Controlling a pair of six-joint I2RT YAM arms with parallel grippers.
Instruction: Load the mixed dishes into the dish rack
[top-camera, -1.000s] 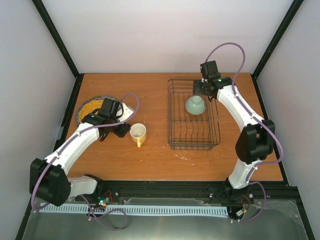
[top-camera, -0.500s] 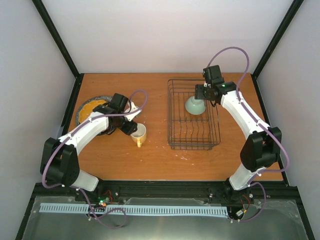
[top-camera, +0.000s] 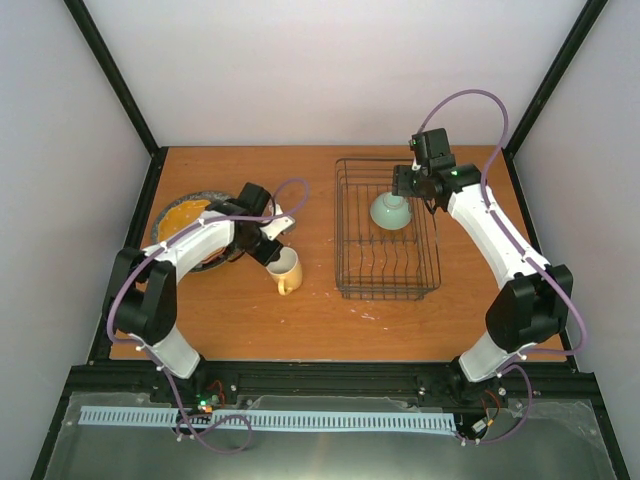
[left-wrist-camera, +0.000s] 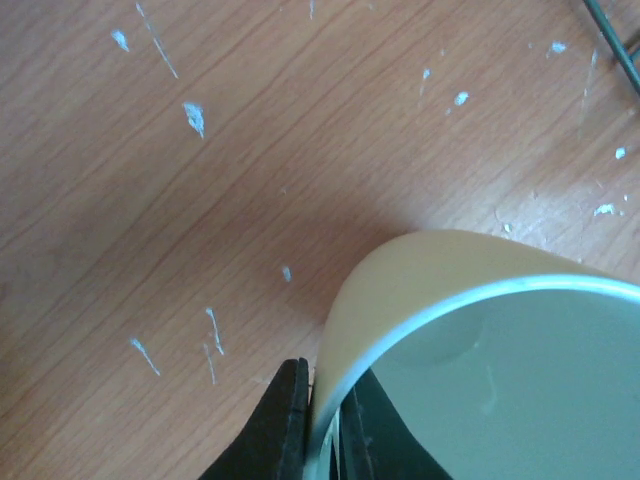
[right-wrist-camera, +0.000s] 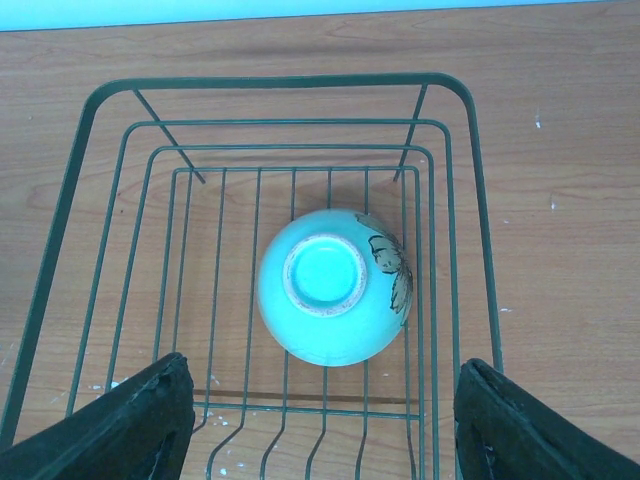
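Observation:
The yellow mug is upright with my left gripper on its rim (top-camera: 285, 256). I should tip the mug and pass its handle (top-camera: 284, 287) to my right gripper to put it on the rack.
The yellow mug (top-camera: 285, 271) stands upright on the table left of the dish rack (top-camera: 345, 240), its handle toward the near edge. My left gripper (top-camera: 271, 251) is shut on the mug's rim (left-wrist-camera: 420, 300), one finger outside the wall and one inside (left-wrist-camera: 325, 425). A pale green bowl (top-camera: 391, 211) lies upside down in the far half of the rack (right-wrist-camera: 280, 82). My right gripper (top-camera: 406, 184) hovers open above the bowl (right-wrist-camera: 335, 285) with nothing between its fingers (right-wrist-camera: 322, 400). An orange-yellow plate (top-camera: 183, 212) sits at the far left, partly hidden by my left arm.
A grey rim (top-camera: 207, 194) shows under the orange-yellow plate. Black frame posts and pale walls border the table on three sides. The rack's near half holds rows of tines (top-camera: 385, 270). Bare wood lies between the mug and the rack.
My left gripper has reached right and shut on the mug's rim; the mug has shifted slightly right. My right gripper has drawn back a little from the bowl, starting to close.

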